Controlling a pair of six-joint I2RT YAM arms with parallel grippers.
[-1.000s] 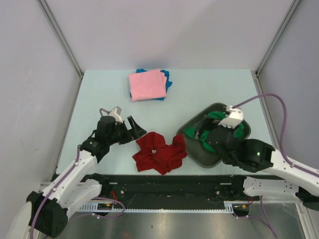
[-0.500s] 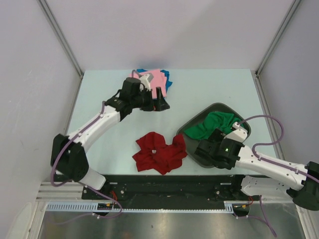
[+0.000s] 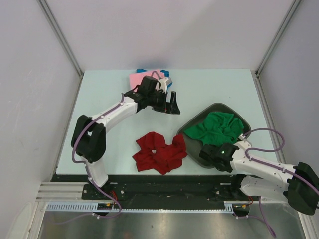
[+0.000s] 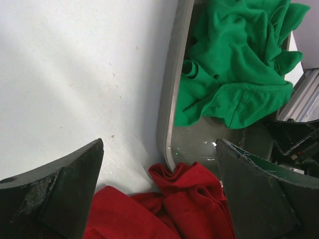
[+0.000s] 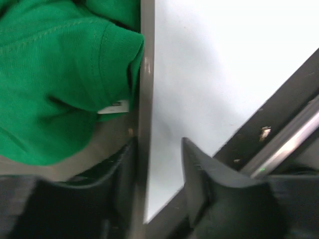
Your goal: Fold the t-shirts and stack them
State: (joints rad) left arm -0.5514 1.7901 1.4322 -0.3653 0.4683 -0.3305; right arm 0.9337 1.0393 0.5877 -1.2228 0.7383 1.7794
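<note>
The grey tray's corner meets the dark red t-shirt's edge, so my right gripper should push the tray outward before my left gripper takes the opposite rim.
A crumpled dark red t-shirt lies at the table's front centre. A green t-shirt is bunched in the grey tray. Folded pink t-shirt rests on a blue one at the back. My left gripper hangs open and empty between the stack and the tray. My right gripper straddles the tray rim at its near corner. Its jaws are narrowed, with one finger inside against the rim and the other a little way off.
The tray's rim touches the red shirt's edge. Grey walls enclose the table on three sides. A black rail runs along the near edge, close behind my right gripper.
My left arm swung from beside the red shirt to the back, then right toward the tray. My right gripper drew off the green shirt to the tray's near rim and narrowed its jaws.
</note>
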